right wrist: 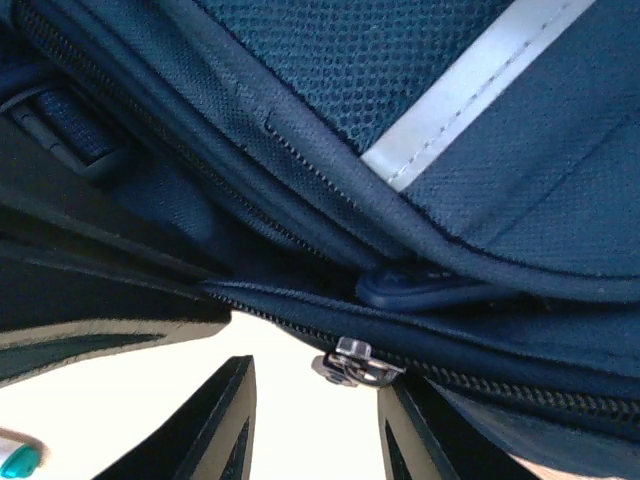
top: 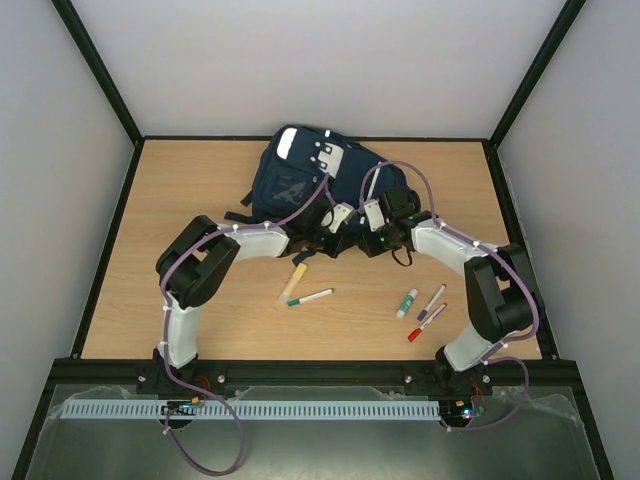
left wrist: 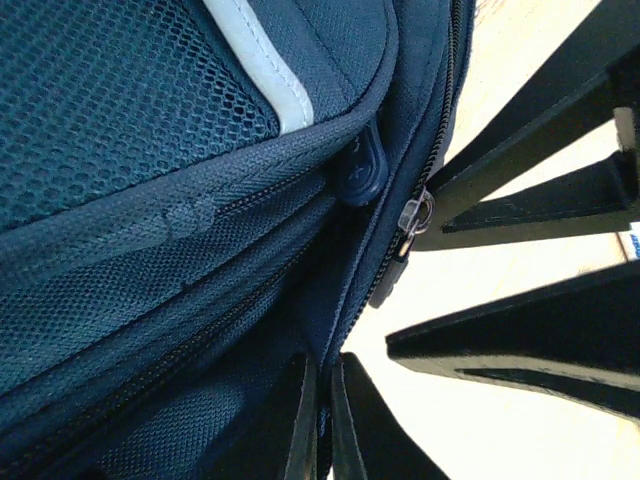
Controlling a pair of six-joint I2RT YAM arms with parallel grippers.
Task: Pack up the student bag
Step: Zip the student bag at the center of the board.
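I should center my right gripper and close it on the slider's hanging tab (left wrist: 388,282), because the zipper slider (right wrist: 356,362) is too close to one of that gripper's fingers.
The student bag (top: 300,180), a navy backpack with white stripes, lies at the back middle of the table. My left gripper (top: 340,232) is at its near edge. In the left wrist view that gripper (left wrist: 320,425) is shut on a fold of the bag's fabric beside the zipper. A metal zipper slider (left wrist: 414,215) hangs just beyond, under a blue rubber pull tab (left wrist: 358,172). My right gripper (top: 362,232) faces the same edge. In the right wrist view that gripper (right wrist: 315,425) is open, with the slider (right wrist: 355,363) just above the gap, close to the right finger.
On the table in front of the bag lie a yellow highlighter (top: 297,280), a green pen (top: 311,297), a green-capped marker (top: 407,303), a purple pen (top: 432,300) and a red pen (top: 427,322). Black frame rails border the table.
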